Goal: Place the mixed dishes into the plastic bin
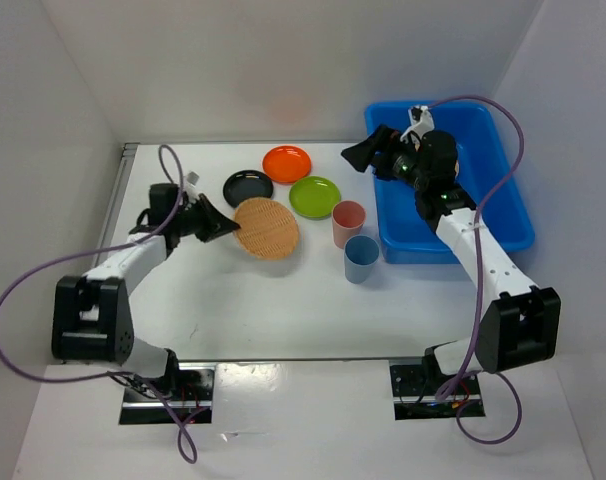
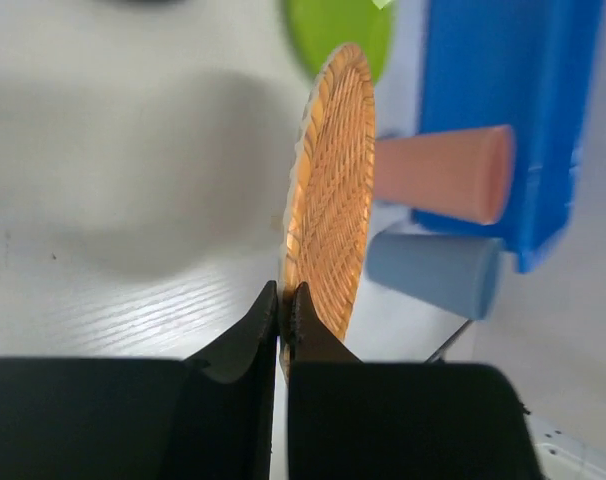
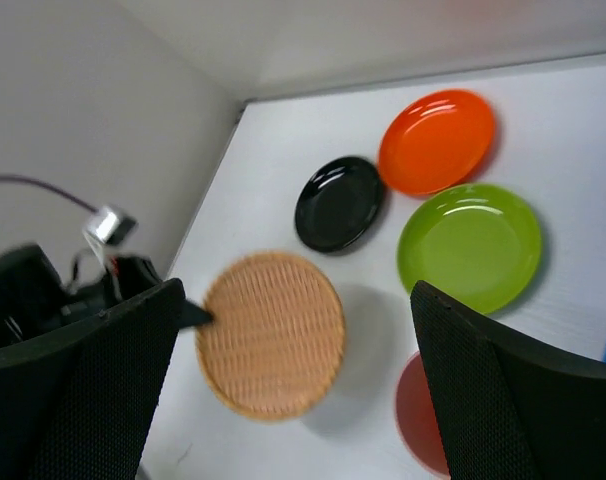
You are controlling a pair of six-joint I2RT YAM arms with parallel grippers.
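Observation:
The woven bamboo tray [image 1: 267, 229] sticks out flat and is pinched only at its rim [image 1: 237, 228]. It will stay flat when my right gripper carries it.
My left gripper [image 1: 220, 222] is shut on the left rim of a woven bamboo tray [image 1: 266, 228] and holds it lifted above the table; in the left wrist view the tray [image 2: 333, 200] shows edge-on between the closed jaws of the gripper [image 2: 285, 300]. The black plate [image 1: 248, 185], orange plate [image 1: 287, 163], lime green plate [image 1: 315, 197], salmon-pink cup [image 1: 349, 223] and blue cup [image 1: 362, 258] stand on the table. My right gripper [image 1: 358, 155] is open and empty, just left of the blue plastic bin [image 1: 503, 215]. The tan plate and the second tray are out of view.
The right arm reaches over the bin and hides much of its inside. White walls enclose the table at the back and sides. The right wrist view looks down on the tray [image 3: 273, 345], black plate [image 3: 340, 203], orange plate [image 3: 436, 140] and green plate [image 3: 470, 245].

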